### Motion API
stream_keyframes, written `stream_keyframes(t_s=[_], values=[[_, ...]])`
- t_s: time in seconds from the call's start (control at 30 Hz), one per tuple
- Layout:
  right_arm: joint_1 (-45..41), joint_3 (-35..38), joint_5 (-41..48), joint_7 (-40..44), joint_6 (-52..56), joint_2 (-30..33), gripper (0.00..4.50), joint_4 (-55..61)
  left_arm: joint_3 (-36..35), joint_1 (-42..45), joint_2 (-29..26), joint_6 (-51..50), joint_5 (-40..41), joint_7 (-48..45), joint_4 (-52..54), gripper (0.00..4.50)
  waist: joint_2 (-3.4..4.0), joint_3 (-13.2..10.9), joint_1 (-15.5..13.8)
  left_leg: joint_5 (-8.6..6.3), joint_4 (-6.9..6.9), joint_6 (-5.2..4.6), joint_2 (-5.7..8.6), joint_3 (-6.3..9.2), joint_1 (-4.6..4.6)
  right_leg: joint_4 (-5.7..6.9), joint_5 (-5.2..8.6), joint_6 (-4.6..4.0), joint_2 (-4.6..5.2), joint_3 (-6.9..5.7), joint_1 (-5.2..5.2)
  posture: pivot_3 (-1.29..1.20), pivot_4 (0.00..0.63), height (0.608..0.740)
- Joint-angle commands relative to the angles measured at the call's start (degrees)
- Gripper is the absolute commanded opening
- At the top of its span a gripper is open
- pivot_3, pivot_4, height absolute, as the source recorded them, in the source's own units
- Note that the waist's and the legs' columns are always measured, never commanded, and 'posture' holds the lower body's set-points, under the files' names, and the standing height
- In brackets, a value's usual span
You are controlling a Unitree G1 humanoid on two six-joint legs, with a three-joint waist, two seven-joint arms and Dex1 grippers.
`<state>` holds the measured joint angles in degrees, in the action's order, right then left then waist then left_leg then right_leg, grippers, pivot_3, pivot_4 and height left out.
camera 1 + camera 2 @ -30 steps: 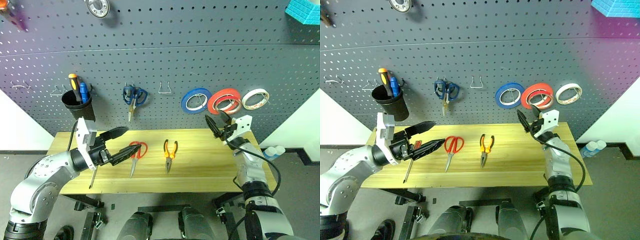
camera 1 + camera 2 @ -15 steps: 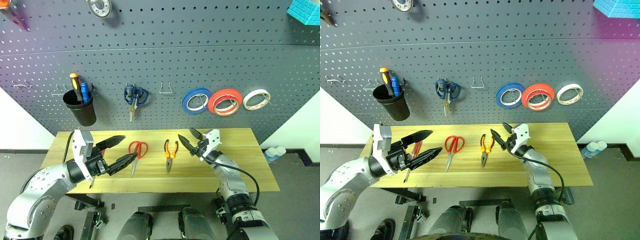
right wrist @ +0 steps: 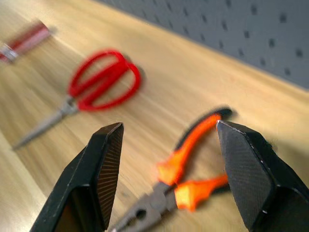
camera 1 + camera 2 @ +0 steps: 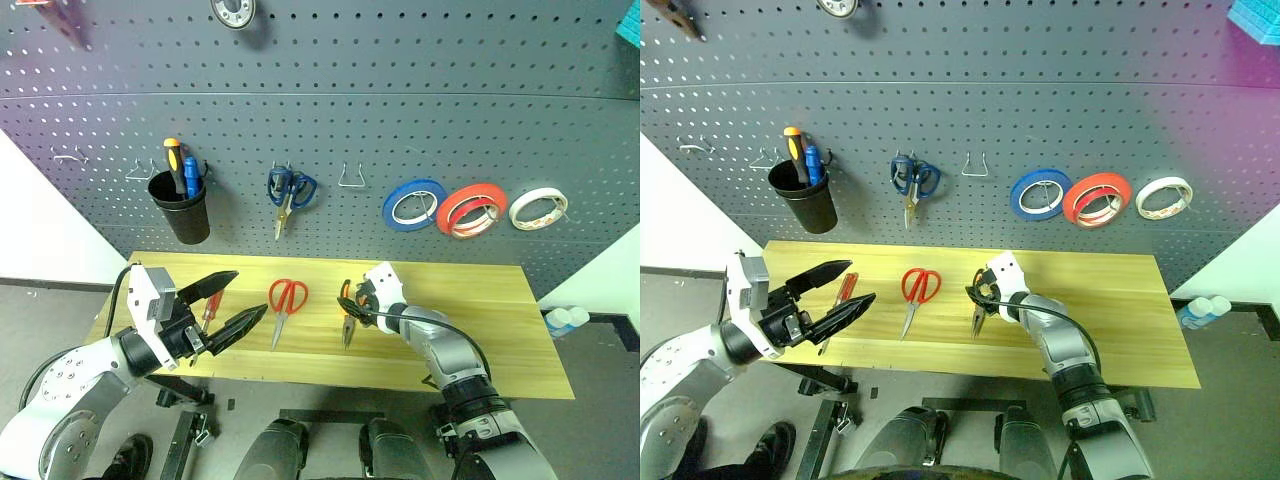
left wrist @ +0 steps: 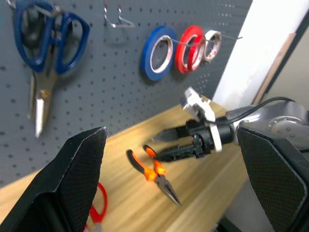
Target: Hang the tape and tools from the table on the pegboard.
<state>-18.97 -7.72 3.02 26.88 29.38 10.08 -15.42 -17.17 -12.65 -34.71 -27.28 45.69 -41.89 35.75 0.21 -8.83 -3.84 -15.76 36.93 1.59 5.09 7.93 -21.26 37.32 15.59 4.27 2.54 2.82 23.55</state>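
Note:
I expect the pliers to catch and hang with their jaws down when I lower them into the wire hook, because the pliers (image 4: 348,322)' handles flare wider (image 3: 175,166) than the pliers' jaws.
The red tape (image 4: 470,208) hangs on the pegboard (image 4: 400,110) between a blue roll and a white roll. On the table (image 4: 480,320) lie the red-handled scissors (image 4: 286,300), the orange-and-black pliers (image 4: 346,318) and the red screwdriver (image 4: 208,308). My right gripper (image 4: 348,303) is open and low over the pliers' handles. In the right wrist view the pliers (image 3: 188,183) lie between its two fingers. My left gripper (image 4: 250,293) hovers open above the table's left part, over the screwdriver and just left of the scissors, holding nothing.
Blue-handled scissors (image 4: 290,190) hang left of an empty wire hook (image 4: 352,178). A black cup (image 4: 182,208) with an orange and a blue screwdriver hangs further left, beside more bare hooks (image 4: 140,172). The blue tape (image 4: 413,203) and white tape (image 4: 537,207) flank the red one.
My right gripper has swung down and to the left, from in front of the hanging tapes to the pliers on the table. The left gripper moved a little to the left, away from the scissors. The camera view has shifted.

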Motion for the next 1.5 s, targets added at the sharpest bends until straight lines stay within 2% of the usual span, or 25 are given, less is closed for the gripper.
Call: stream_keyframes(t_s=[0.03,0.23,0.33,0.43,0.67,0.77,0.87,0.93,0.97,1.1,1.3,1.5], values=[[-1.35,0.53,0.36,-3.2,9.67,-0.86,3.2,7.18,-0.37,1.04,-0.06,-0.28,1.26,1.49,2.38,4.5,0.0,0.0,-0.06,0.0,0.02,0.0,0.0,0.01,-0.15,0.01,-0.02,0.03,0.0,-0.01,0.14,0.19,0.131,0.74],[-2.14,3.5,4.17,-7.42,25.8,-5.09,3.2,14.5,-0.54,1.57,-0.59,-0.7,1.68,0.98,1.56,4.5,-0.04,-0.06,0.18,-0.01,-0.02,-0.01,0.0,0.01,-0.18,-0.05,0.0,0.01,0.01,-0.02,0.16,0.18,0.149,0.74],[-4.21,9.2,6.45,-11.91,32.76,-9.13,3.2,13.7,-0.92,0.84,-0.81,-0.62,1.79,0.47,1.56,4.5,-0.04,-0.12,0.22,-0.01,-0.03,-0.01,-0.01,0.01,-0.17,-0.06,0.02,-0.03,0.01,-0.02,0.16,0.18,0.156,0.74],[-4.41,10.49,6.64,-14.57,36.0,-11.08,3.2,12.51,-1.38,0.03,-1.01,-0.42,1.88,0.0,1.74,4.5,-0.04,-0.13,0.13,-0.01,-0.06,-0.02,-0.01,0.04,-0.18,-0.1,0.05,-0.09,0.01,-0.04,0.16,0.18,0.165,0.74],[-7.2,13.24,5.83,-21.49,34.95,-14.16,3.2,7.42,-2.73,-2.51,-1.54,0.63,1.6,-2.16,0.93,4.5,-0.05,-0.67,0.35,-0.03,-0.12,-0.04,0.0,0.04,-0.18,-0.2,0.09,-0.15,0.03,-0.05,0.15,0.19,0.18,0.74],[-8.61,13.55,7.05,-21.4,34.09,-15.22,3.2,5.74,-3.27,-4.18,-1.26,2.22,0.61,-4.29,-0.72,4.5,-0.07,-0.91,0.45,-0.03,-0.18,-0.05,-0.01,0.04,-0.19,-0.2,0.09,-0.16,0.03,-0.05,0.19,0.2,0.183,0.74],[-9.33,13.46,7.14,-21.88,33.17,-15.58,3.73,4.62,-3.49,-5.31,-1.01,3.51,0.13,-5.62,-1.79,4.5,-0.12,-0.96,0.41,-0.02,-0.42,-0.04,-0.01,0.04,-0.18,-0.25,0.09,-0.14,0.04,-0.05,0.27,0.2,0.186,0.74],[-9.64,13.81,6.82,-22.86,32.46,-15.73,4.4,3.25,-3.42,-6.13,-0.68,4.41,-0.3,-6.47,-2.44,4.5,-0.16,-0.98,0.32,-0.01,-0.6,-0.03,-0.01,0.04,-0.19,-0.28,0.07,-0.09,0.06,-0.05,0.37,0.2,0.187,0.74],[-9.69,13.81,6.85,-23.01,32.18,-15.8,4.46,2.94,-3.37,-6.43,-0.53,4.73,-0.5,-6.76,-2.58,4.5,-0.18,-0.99,0.25,0.0,-0.67,-0.02,-0.01,0.03,-0.2,-0.29,0.02,-0.01,0.07,-0.05,0.42,0.2,0.189,0.74],[-9.63,12.04,6.01,-23.54,31.07,-15.56,4.46,2.62,-3.09,-7.04,-0.26,5.65,-0.93,-7.1,-2.57,4.5,-0.28,-1.18,0.25,0.0,-0.86,-0.01,-0.01,0.03,-0.33,-0.29,0.03,-0.03,0.1,-0.05,0.66,0.2,0.193,0.74],[-10.47,11.74,3.29,-28.53,29.62,-15.78,4.46,0.9,-2.96,-6.65,-0.65,3.82,0.27,-4.52,0.61,4.5,-0.32,-1.44,0.29,0.01,-0.88,0.01,-0.01,0.03,-0.4,-0.28,0.03,-0.04,0.1,-0.04,0.76,0.2,0.196,0.74],[-11.44,14.61,4.26,-32.66,29.64,-18.92,4.46,-0.47,-3.55,-5.7,-1.92,1.19,2.58,-1.79,3.2,4.5,-0.34,-1.5,0.36,0.01,-0.9,0.01,-0.01,0.03,-0.41,-0.28,0.03,-0.04,0.09,-0.04,0.78,0.21,0.2,0.74]])
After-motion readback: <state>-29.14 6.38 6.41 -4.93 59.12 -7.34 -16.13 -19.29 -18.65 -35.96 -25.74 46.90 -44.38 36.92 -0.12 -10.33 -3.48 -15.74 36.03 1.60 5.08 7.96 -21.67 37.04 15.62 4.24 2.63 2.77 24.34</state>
